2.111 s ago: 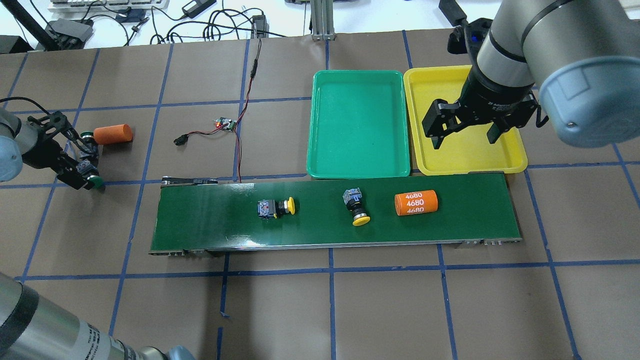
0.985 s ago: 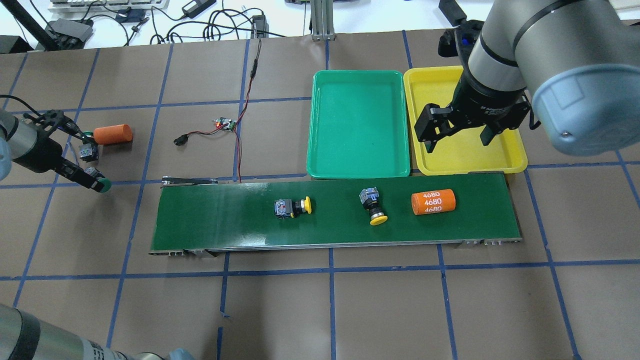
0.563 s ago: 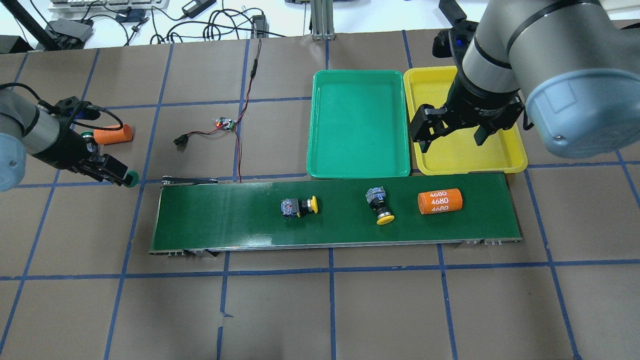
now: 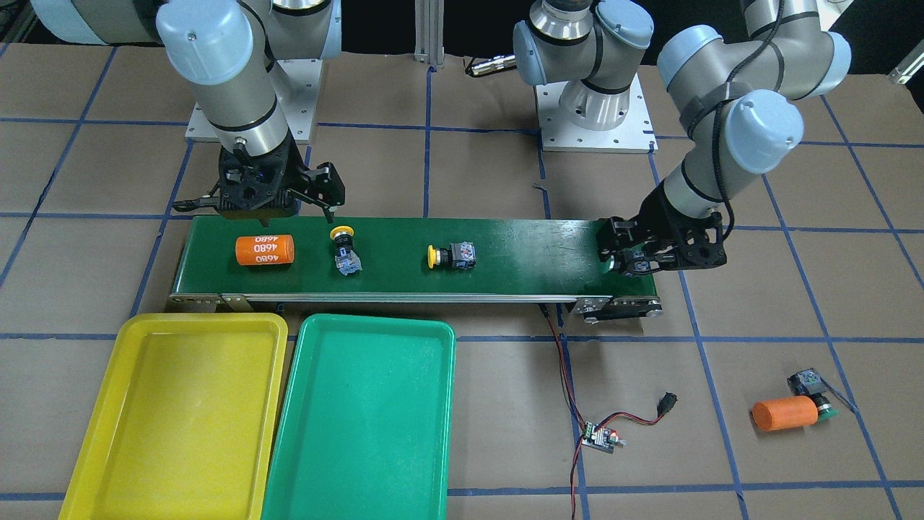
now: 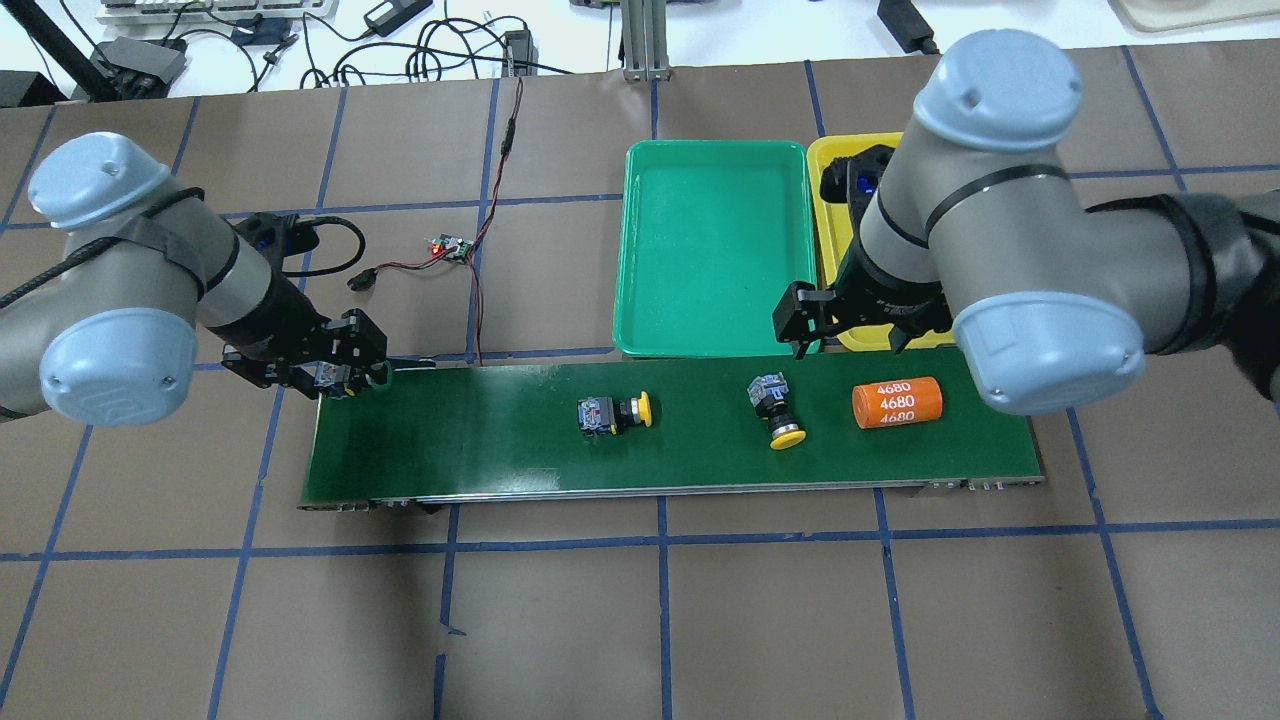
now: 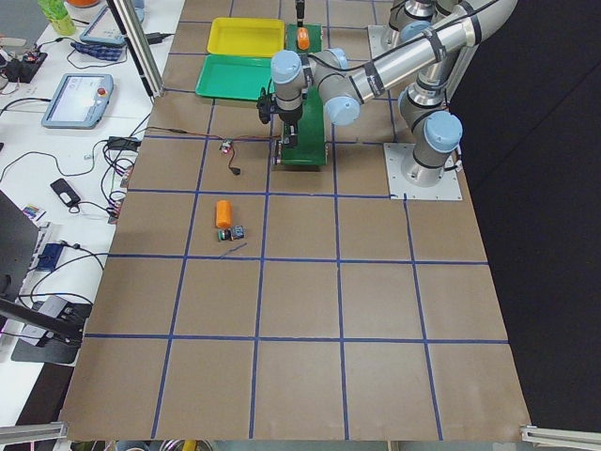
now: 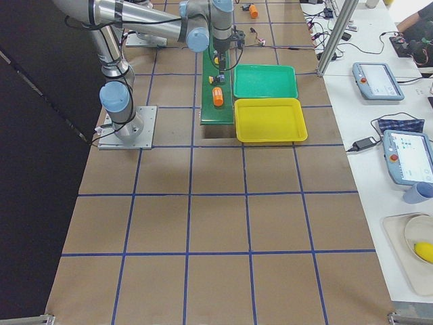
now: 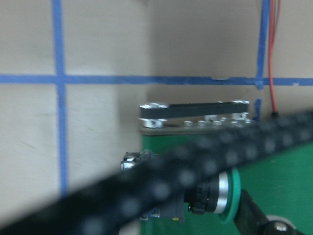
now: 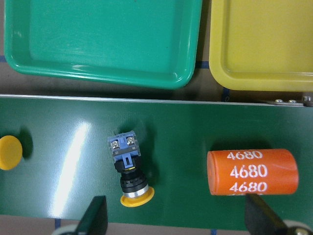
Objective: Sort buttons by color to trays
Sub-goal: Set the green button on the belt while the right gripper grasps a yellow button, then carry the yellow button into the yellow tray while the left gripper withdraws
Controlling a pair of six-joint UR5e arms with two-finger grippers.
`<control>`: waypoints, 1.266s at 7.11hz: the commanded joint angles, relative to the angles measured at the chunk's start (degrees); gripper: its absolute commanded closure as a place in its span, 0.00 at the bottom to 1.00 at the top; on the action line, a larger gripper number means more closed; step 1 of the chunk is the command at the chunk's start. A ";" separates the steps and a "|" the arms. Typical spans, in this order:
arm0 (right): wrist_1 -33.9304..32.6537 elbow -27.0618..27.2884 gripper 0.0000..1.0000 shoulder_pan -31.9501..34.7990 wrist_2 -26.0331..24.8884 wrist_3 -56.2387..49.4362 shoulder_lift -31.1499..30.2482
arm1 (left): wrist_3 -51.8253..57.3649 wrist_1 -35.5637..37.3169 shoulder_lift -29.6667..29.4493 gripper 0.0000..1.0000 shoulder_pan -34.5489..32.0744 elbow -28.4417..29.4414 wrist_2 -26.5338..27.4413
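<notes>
The orange cylinder point(image 4: 265, 250) is lying near the conveyor belt's open end point(image 4: 189, 258), so it should ride off the conveyor belt when I carry the yellow button to the yellow tray.
My left gripper point(image 5: 345, 378) is shut on a green button point(image 8: 226, 196) and holds it over the left end of the dark green conveyor belt point(image 5: 450, 440). Two yellow buttons lie on the belt, one mid-belt point(image 5: 612, 414) and one further right point(image 5: 778, 408). My right gripper point(image 5: 848, 335) is open and empty, over the belt's far edge; the right yellow button point(image 9: 128, 171) lies below it, between its fingers. Another green button point(image 4: 812, 390) lies on the table. The green tray point(image 5: 715, 250) and the yellow tray point(image 5: 830, 170) stand beyond the belt, both bare.
An orange cylinder marked 4680 point(image 5: 897, 402) lies on the belt right of the buttons. A second orange cylinder point(image 4: 783, 414) lies beside the loose green button. A small circuit board point(image 5: 452, 248) with red-black wires lies left of the green tray.
My left gripper has carried the green button from the far left of the table to the belt's left end. My right gripper has moved from over the yellow tray towards the belt. The belt's objects have drifted right.
</notes>
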 commanded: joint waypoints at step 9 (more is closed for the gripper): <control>-5.41 2.23 1.00 1.71 -1.38 -4.00 9.14 | -2.03 -2.17 -6.04 0.00 -3.27 12.64 5.89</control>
